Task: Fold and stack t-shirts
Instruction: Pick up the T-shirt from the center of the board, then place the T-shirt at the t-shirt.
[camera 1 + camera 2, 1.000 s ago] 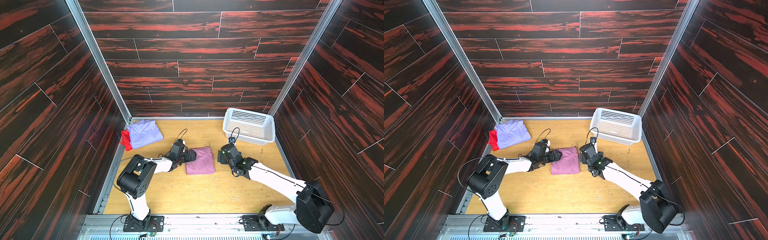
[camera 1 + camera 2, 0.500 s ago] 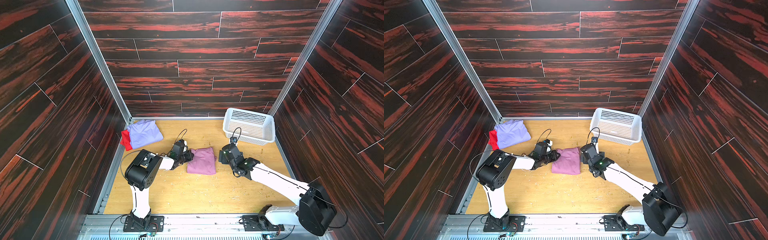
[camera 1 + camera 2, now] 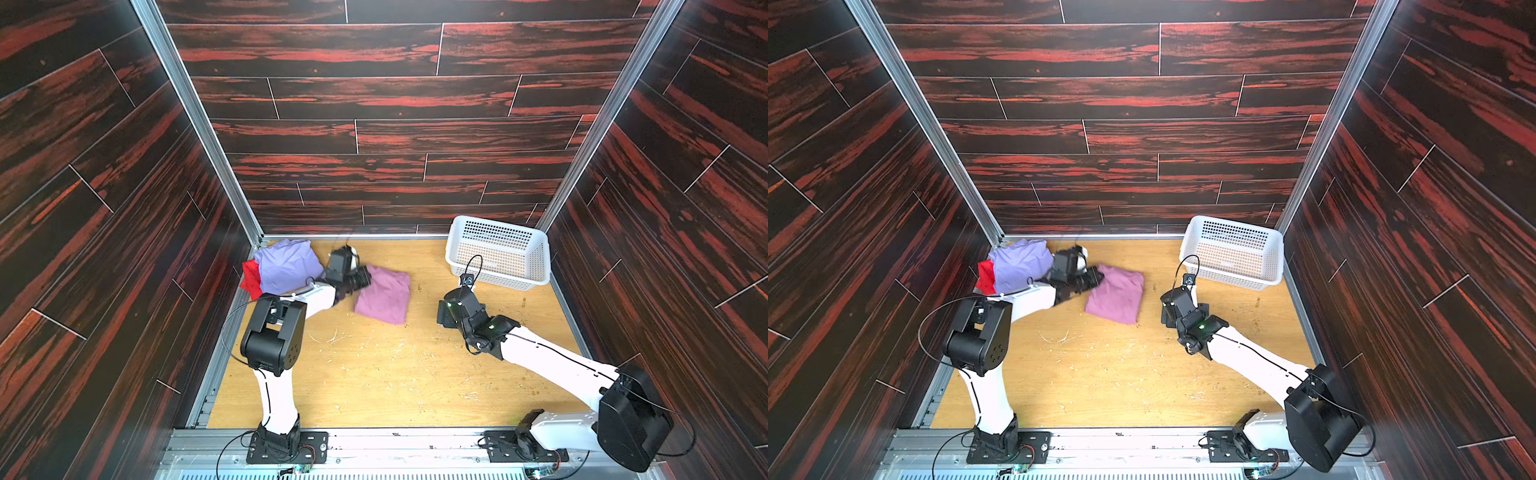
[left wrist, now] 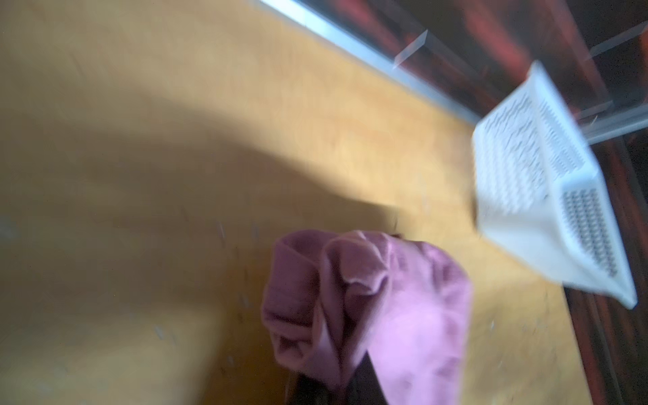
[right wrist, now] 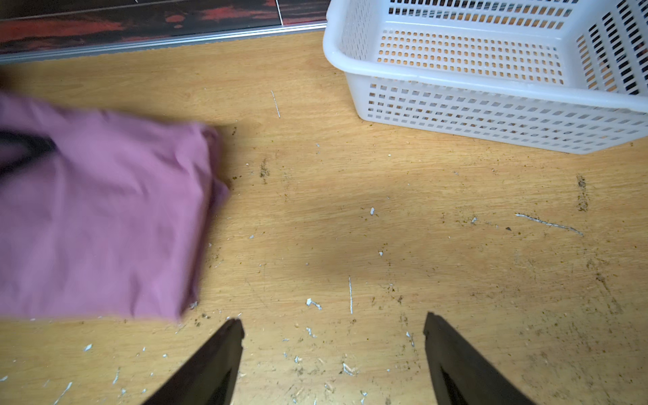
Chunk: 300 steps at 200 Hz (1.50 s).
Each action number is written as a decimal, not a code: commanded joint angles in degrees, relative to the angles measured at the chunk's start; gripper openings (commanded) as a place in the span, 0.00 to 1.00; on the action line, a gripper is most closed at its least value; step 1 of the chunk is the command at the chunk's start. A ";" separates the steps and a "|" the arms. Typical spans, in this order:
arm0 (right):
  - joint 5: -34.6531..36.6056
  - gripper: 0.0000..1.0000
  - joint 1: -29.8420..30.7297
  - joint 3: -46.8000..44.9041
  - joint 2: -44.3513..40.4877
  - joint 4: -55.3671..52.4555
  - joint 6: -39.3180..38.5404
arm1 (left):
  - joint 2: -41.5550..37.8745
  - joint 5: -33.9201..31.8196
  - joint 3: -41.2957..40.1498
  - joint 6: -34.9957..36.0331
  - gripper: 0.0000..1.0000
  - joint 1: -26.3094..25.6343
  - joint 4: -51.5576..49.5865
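Observation:
The gripped edge of the pink-mauve t-shirt holds the folds together, and the stack is clear. My left gripper keeps carrying this t-shirt until it covers the lavender t-shirt.
The folded pink-mauve t-shirt lies on the wooden table, skewed, its back-left edge bunched up. My left gripper is shut on that edge; in the left wrist view the pink-mauve t-shirt gathers into the left gripper. A lavender t-shirt rests on a red t-shirt in the back left corner. My right gripper hovers open over bare table, apart from the pink-mauve t-shirt.
A white perforated basket stands in the back right corner, with nothing visible in it. Dark wood-pattern walls close in three sides. The table carries small scuffs and crumbs.
My left gripper has shut on the pink-mauve t-shirt's edge and pulled it toward the back left, skewing it. The right gripper has stayed open, about where it was.

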 commanded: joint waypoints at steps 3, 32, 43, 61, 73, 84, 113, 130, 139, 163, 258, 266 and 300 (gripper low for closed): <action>-0.66 0.85 0.02 -0.59 0.47 1.77 0.26 | -0.15 -1.70 5.31 2.13 0.00 3.03 -4.43; -1.55 0.85 0.03 -0.17 1.40 3.46 -0.46 | 0.86 -2.50 12.05 4.22 0.00 6.29 -9.34; -1.75 0.85 0.01 -0.01 1.96 4.10 -0.68 | 1.12 -2.65 13.90 4.76 0.00 7.61 -10.71; -2.77 0.84 -0.05 0.31 2.85 5.19 -0.94 | 1.99 -2.90 16.65 5.49 0.00 10.05 -12.79; -3.53 0.84 -0.02 0.45 3.41 5.93 -1.12 | 2.55 -2.34 18.04 4.95 0.00 11.95 -13.06; -4.03 0.84 0.01 0.86 4.14 6.30 -1.29 | 3.28 -0.97 19.36 3.78 0.00 13.70 -12.35; -5.03 0.84 0.01 2.34 6.22 7.41 -2.16 | 4.99 -0.33 26.31 4.63 0.00 16.34 -16.52; -5.26 0.84 0.03 3.10 7.18 7.99 -2.51 | 5.00 -0.64 29.69 5.52 0.00 17.31 -18.73; -5.63 0.84 -0.02 3.44 7.59 8.43 -2.74 | 4.83 -0.85 30.52 5.66 0.00 18.00 -19.34; -6.42 0.84 0.03 4.53 8.67 8.67 -2.79 | 3.67 -0.72 30.23 5.38 0.00 20.43 -19.33; -9.74 0.83 0.03 6.62 12.57 10.11 -3.23 | -4.39 -1.44 17.14 4.35 0.00 28.73 -13.07; -9.99 0.83 -0.02 6.76 12.88 10.11 -3.23 | -3.96 -0.97 16.94 4.40 0.00 29.54 -13.23; -10.24 0.83 0.03 7.29 13.78 10.46 -3.62 | -2.88 -2.09 14.33 4.71 0.00 31.85 -11.74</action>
